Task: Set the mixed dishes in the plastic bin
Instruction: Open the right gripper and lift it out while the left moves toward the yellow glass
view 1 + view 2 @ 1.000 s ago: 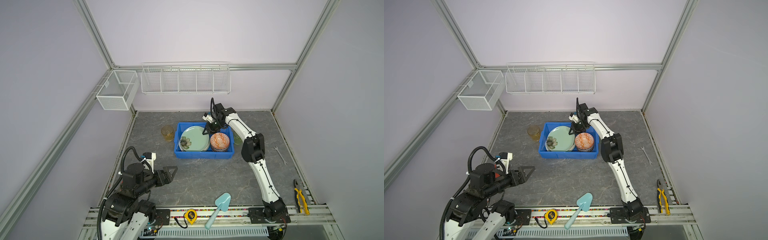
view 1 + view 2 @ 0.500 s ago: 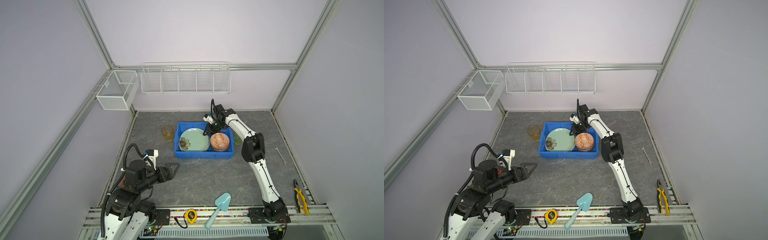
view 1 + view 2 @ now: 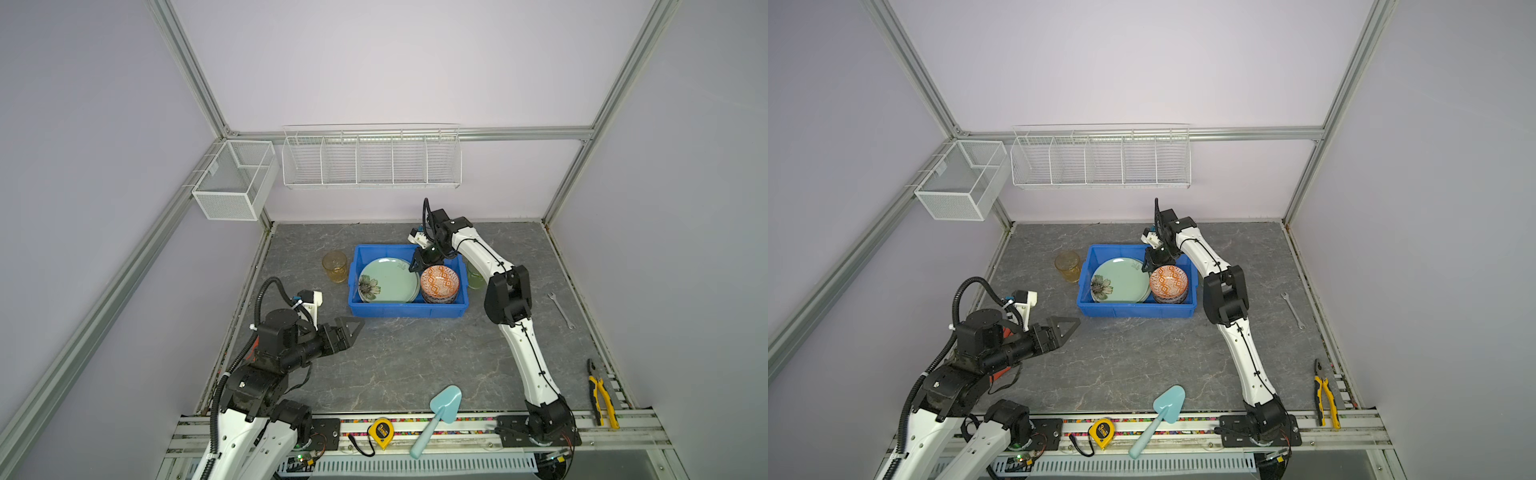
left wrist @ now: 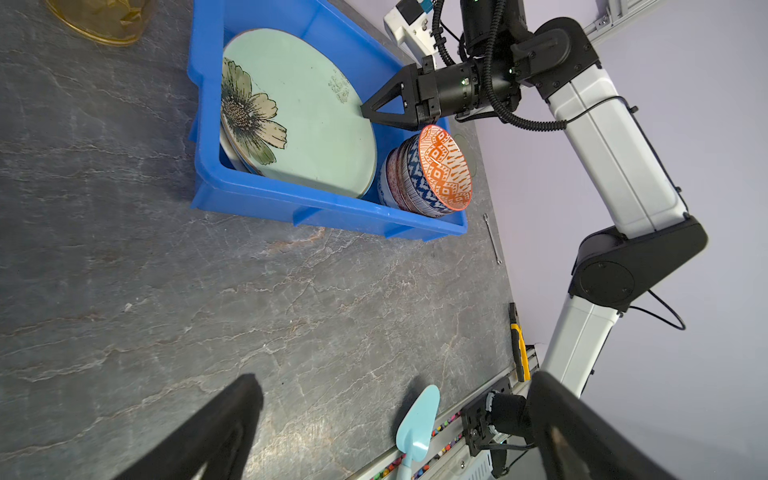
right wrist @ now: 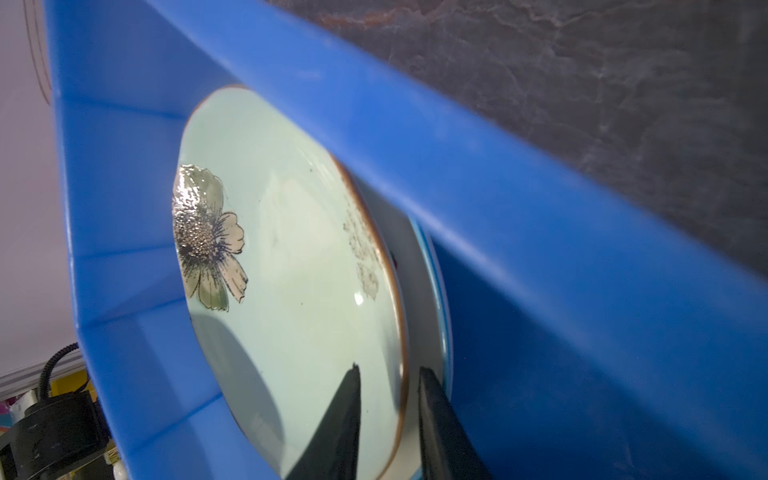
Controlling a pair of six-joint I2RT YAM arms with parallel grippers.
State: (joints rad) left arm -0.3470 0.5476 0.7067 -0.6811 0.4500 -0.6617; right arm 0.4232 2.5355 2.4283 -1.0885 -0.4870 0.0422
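My open left gripper keeps moving to the amber cup's side (image 3: 325, 267) away from the bin, which is clear, until its fingers straddle the amber cup's rim (image 3: 325, 257).
The blue plastic bin (image 3: 407, 309) (image 3: 1133, 311) (image 4: 291, 208) (image 5: 457, 166) stands mid-table. Inside it a mint green flower plate (image 3: 388, 280) (image 3: 1121, 278) (image 4: 299, 116) (image 5: 291, 249) tops other plates, beside a bowl stack topped by an orange patterned bowl (image 3: 439, 280) (image 3: 1169, 280) (image 4: 446, 166). My right gripper (image 3: 417, 266) (image 3: 1147, 266) (image 4: 365, 113) (image 5: 388, 370) straddles the mint plate's right rim, jaws slightly apart, gaps showing on both sides. An amber cup (image 3: 335, 266) (image 3: 1068, 266) (image 4: 99, 16) stands left of the bin, a green cup (image 3: 473, 278) right of it. My left gripper (image 3: 353, 332) (image 3: 1073, 324) (image 4: 392, 380) hangs open and empty near the bin's front left corner.
A teal scoop (image 3: 440, 409) and a yellow tape measure (image 3: 381, 432) lie at the front edge. Pliers (image 3: 600, 390) and a wrench (image 3: 561, 309) lie at the right. White wire baskets (image 3: 370, 160) (image 3: 235, 183) hang on the back and left walls.
My left arm has moved right and forward, toward the bin's front left corner. The right gripper stays at the plate's rim, its jaws a little wider.
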